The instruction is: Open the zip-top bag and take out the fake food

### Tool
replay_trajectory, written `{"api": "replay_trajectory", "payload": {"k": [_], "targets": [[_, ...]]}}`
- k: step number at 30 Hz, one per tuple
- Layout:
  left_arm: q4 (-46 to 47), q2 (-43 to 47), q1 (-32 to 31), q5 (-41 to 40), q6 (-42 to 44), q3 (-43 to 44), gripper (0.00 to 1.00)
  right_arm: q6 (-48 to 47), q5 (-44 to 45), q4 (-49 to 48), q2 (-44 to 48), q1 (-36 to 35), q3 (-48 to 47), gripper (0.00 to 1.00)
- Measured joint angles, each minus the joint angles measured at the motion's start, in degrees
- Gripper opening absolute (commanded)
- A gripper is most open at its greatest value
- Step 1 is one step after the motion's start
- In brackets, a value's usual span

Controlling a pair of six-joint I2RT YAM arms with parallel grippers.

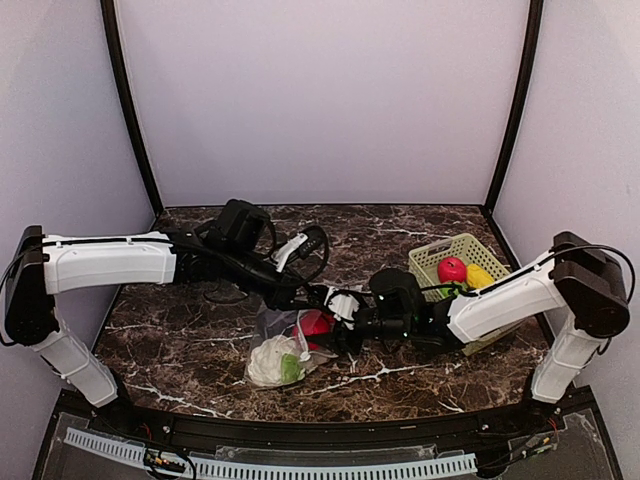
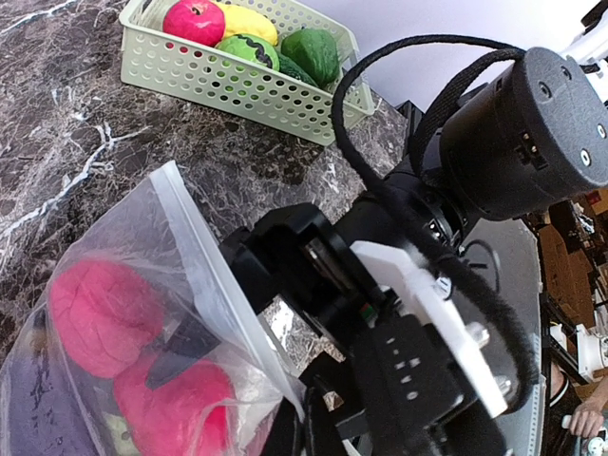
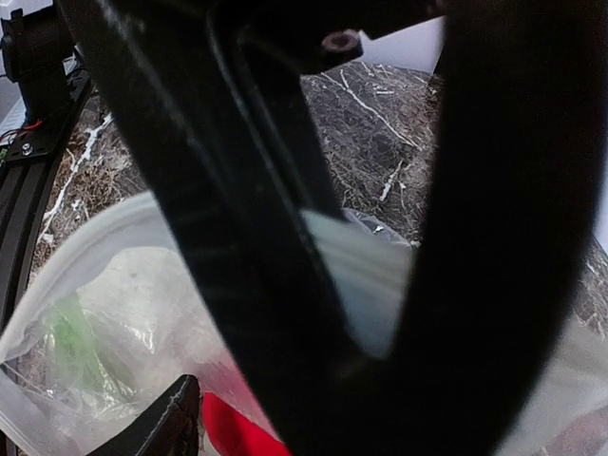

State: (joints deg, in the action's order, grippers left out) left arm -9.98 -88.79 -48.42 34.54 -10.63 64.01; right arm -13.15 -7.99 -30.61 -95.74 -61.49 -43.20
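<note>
I need to move my right gripper gently back into the bag, open its fingers and grab the red fruit (image 3: 236,427) farther in, because the bag's plastic (image 3: 220,373) hangs over the fruit.
The zip-top bag (image 1: 268,325) lies at the table's middle front. It holds a white cauliflower (image 1: 268,362) with green leaves, red fruit (image 1: 318,322) and a dark purplish piece (image 2: 38,418). My left gripper (image 1: 303,297) is at the bag's far top edge. In the left wrist view its fingers (image 2: 298,431) pinch the bag's zip strip (image 2: 195,228), beside two red fruits (image 2: 100,313). My right gripper (image 1: 345,318) meets the same edge from the right. In the right wrist view its dark fingers (image 3: 370,380) are part open at the pale rim (image 3: 366,275), with cauliflower (image 3: 142,285) and red fruit (image 3: 237,432) behind the plastic.
A light-green lattice basket (image 1: 440,250) stands at the right rear, just behind my right forearm, and holds a red apple (image 1: 451,268), a yellow fruit (image 1: 478,276) and green pieces (image 2: 309,52). Black cables loop over the left wrist (image 1: 310,245). Walls close in the table's three far sides.
</note>
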Motion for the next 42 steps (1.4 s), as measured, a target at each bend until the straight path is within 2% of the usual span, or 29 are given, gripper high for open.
{"api": "replay_trajectory", "payload": {"k": [9, 13, 23, 27, 34, 42], "targets": [[-0.02, 0.0, 1.16, -0.15, -0.37, -1.38, 0.01, -0.39, -1.27, -4.76, -7.3, -0.02, -0.72, 0.66], [-0.15, 0.11, 1.4, -0.57, -0.33, -1.55, 0.01, -0.66, -1.44, -6.16, -8.98, -0.02, -0.79, 0.77], [-0.52, 0.74, 1.77, -0.9, -0.33, -2.32, 0.01, -1.2, -1.31, -7.28, -10.82, -0.04, -1.22, 0.89], [-1.18, 0.74, 2.05, -1.09, -0.33, -2.36, 0.01, -1.42, -1.09, -7.1, -11.76, -0.13, -2.32, 0.86], [-1.73, 0.74, 2.1, -1.27, -0.33, -2.36, 0.01, -2.16, 0.52, -6.6, -11.85, -0.46, -2.49, 0.93], [-1.86, 0.74, 2.1, -1.07, -0.33, -2.62, 0.01, -2.95, 1.38, -7.1, -11.85, -0.61, -1.77, 0.83]]}}
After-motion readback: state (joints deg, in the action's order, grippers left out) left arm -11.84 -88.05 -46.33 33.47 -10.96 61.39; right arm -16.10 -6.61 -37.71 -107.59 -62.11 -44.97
